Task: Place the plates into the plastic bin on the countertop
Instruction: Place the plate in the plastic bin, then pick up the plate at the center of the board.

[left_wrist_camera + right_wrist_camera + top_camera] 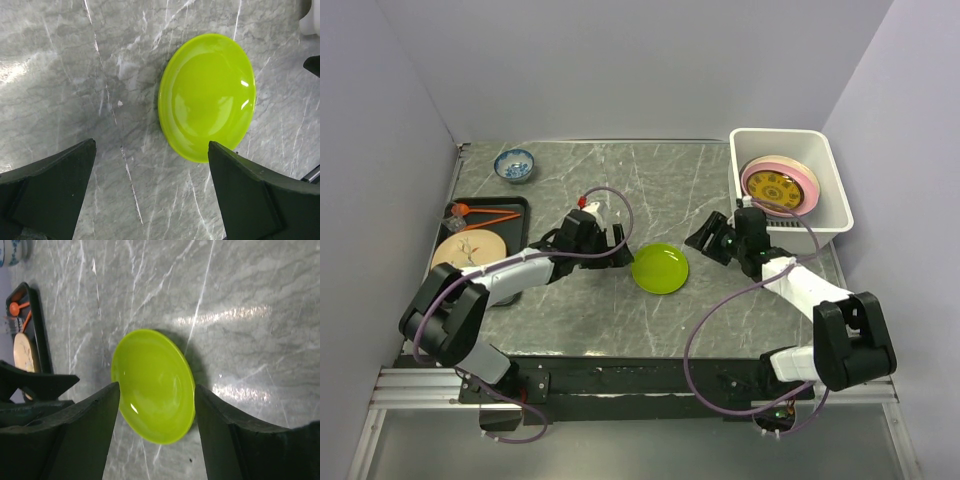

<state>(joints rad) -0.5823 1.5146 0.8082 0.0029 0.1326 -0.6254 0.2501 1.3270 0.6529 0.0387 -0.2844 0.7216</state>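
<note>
I expect the lime-green plate (660, 269) to fit inside and cover the yellow-patterned plate when I lower it, because the pink plate (806, 184) is wider than the lime-green plate.
A lime-green plate (660, 268) lies flat on the dark marble countertop (620, 190), between my two arms. My left gripper (618, 250) stands open just left of it, and in the left wrist view the green plate (207, 97) sits ahead of the wide-open left gripper (152, 192). My right gripper (701, 240) is open just right of the plate. In the right wrist view the plate (152, 385) shows between the two fingers of the right gripper (157, 387), with neither touching it. The white plastic bin (832, 185) at back right holds a pink plate (805, 180) with a yellow-patterned plate (778, 190) on top.
A black tray (515, 205) at the left edge carries a cream plate (468, 250) and orange utensils (480, 214). A small blue-and-white bowl (514, 165) stands at back left. Purple walls close in the sides and back.
</note>
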